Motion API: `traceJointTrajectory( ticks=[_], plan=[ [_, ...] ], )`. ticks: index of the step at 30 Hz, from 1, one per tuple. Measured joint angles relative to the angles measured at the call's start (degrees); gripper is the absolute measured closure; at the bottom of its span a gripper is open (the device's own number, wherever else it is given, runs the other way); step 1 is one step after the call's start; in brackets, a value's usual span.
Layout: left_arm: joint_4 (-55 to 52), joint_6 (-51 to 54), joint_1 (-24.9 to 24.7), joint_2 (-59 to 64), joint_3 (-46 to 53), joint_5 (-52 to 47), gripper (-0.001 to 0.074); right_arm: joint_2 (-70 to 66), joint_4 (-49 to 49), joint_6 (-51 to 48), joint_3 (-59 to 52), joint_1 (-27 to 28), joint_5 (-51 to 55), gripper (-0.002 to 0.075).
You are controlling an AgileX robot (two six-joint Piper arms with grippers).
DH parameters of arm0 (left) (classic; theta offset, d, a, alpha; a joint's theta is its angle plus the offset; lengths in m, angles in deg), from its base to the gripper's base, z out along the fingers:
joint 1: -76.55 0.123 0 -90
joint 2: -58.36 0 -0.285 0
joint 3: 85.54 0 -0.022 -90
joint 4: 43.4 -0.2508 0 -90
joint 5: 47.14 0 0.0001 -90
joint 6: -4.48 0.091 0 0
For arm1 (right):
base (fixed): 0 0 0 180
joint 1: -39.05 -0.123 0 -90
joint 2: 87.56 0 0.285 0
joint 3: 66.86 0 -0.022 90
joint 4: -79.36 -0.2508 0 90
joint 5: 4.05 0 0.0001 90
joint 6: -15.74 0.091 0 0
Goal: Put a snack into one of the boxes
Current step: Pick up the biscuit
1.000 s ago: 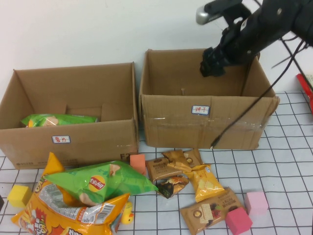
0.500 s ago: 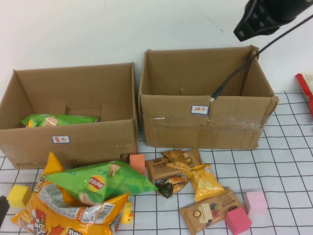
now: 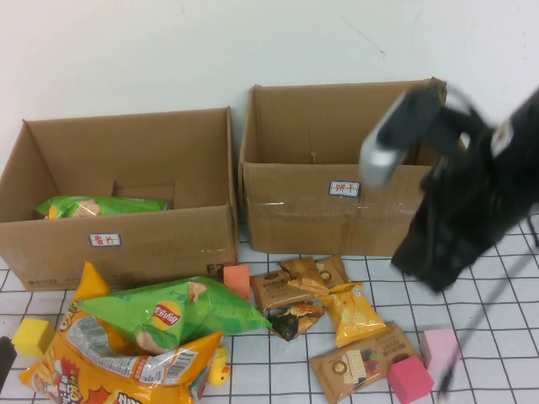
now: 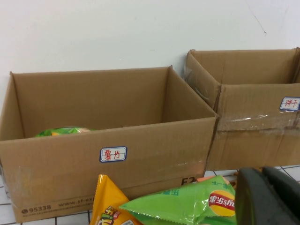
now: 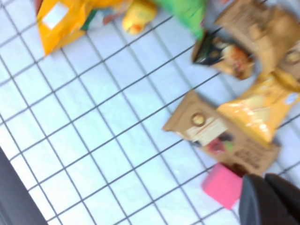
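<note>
The way to the uncovered small brown packs [image 3: 316,271] is clear, so my empty right gripper keeps moving toward them and opens its fingers just above them [image 3: 280,289].
Snacks lie on the checked table in front of two cardboard boxes: a green Lay's bag [image 3: 173,310] on an orange chip bag [image 3: 118,362], small brown packs [image 3: 278,290], a yellow pack [image 3: 354,313] and a brown biscuit pack [image 3: 362,360]. The left box [image 3: 118,244] holds a green bag [image 3: 101,205]. The right box [image 3: 354,219] looks empty. My right gripper [image 3: 427,271] hangs blurred in front of the right box, shut and empty, above the brown pack [image 5: 220,136]. My left gripper [image 4: 269,197] is shut and empty, well above the table, facing the left box.
A pink cube [image 3: 410,379], a pale pink cube [image 3: 441,347], an orange cube [image 3: 237,279], a yellow cube [image 3: 32,335] and a yellow duck [image 3: 221,368] lie among the snacks. A white wall stands behind the boxes. A cable trails below my right arm.
My right arm has swung from high over the right box's back down to in front of that box, over the table's right side. The left arm and snacks have not moved.
</note>
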Motion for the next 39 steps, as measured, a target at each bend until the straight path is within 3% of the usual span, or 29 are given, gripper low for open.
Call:
traceJointTrajectory(
  ticks=[7, 20, 32, 35, 39],
  plan=[
    [0.0, 0.0, 0.0, 0.0, 0.0, 0.0, 0.0736, -2.52, -0.05, -0.9, -7.44, -1.74, -8.06, 0.0727],
    [-0.26, 0.12, 0.0, 0.0, 0.0, 0.0, 0.0736, -15.17, -0.74, -2.97, -4.41, -2.09, -15.47, 0.0727],
    [-0.73, 0.73, 0.0, 0.0, 0.0, 0.0, 0.0736, -26.33, 7.19, 18.44, 4.77, -4.54, -22.59, 0.072],
    [-0.73, 0.96, 0.0, 0.0, 0.0, 0.0, 0.0736, -27.64, 6.14, 19.9, 5.13, -4.54, -24.97, 0.0652],
    [-0.73, 1.23, 0.0, 0.0, 0.0, 0.0, 0.0736, -28.84, 0.42, 20.29, 5.15, -4.54, -29.9, 0.0434]
  ],
)
